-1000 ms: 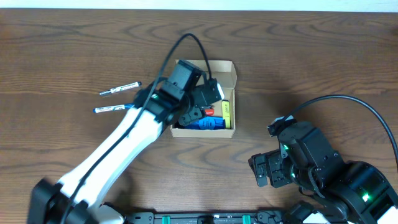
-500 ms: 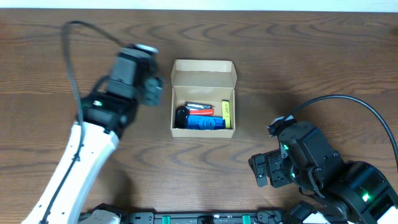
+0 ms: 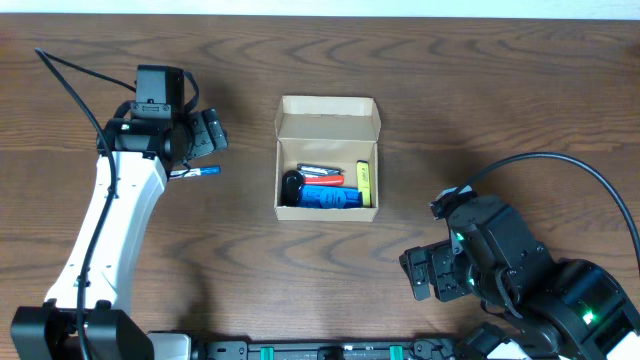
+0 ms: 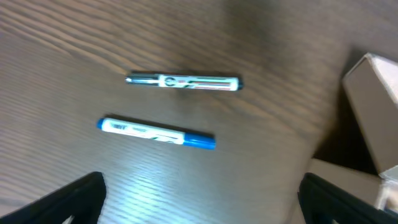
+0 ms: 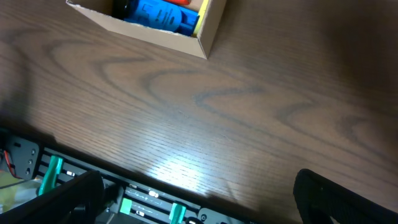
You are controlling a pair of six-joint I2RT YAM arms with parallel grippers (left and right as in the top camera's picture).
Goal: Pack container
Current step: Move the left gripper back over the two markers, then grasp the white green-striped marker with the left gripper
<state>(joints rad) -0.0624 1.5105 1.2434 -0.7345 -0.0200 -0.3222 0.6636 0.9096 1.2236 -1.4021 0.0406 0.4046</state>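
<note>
The silver-black marker is separated from the blue marker by a clear gap (image 4: 171,106), so my left gripper keeps going down and turning until its fingers are on both sides of the silver-black marker's body (image 4: 198,82).
The tan cardboard container (image 3: 370,125) stands open at the table's middle, its flap lid folded back. It holds a blue item (image 3: 330,198), a black item (image 3: 292,184), a red marker (image 3: 325,178) and a yellow highlighter (image 3: 364,178). Its near corner shows in the right wrist view (image 5: 208,34) and its edge in the left wrist view (image 4: 373,106). My left gripper (image 3: 205,132) is open and empty, left of the container, above two loose markers: a blue one (image 4: 155,132) and a silver-black one (image 4: 183,81). My right gripper (image 3: 428,275) is open and empty near the front edge.
In the overhead view only the blue marker's tip (image 3: 200,171) shows under the left arm. A black rail with green clips (image 5: 149,202) runs along the table's front edge. A black cable (image 3: 560,165) loops over the right arm.
My left arm has swung left from over the container to above the two loose markers. The container's contents are now uncovered. The right arm has not moved.
</note>
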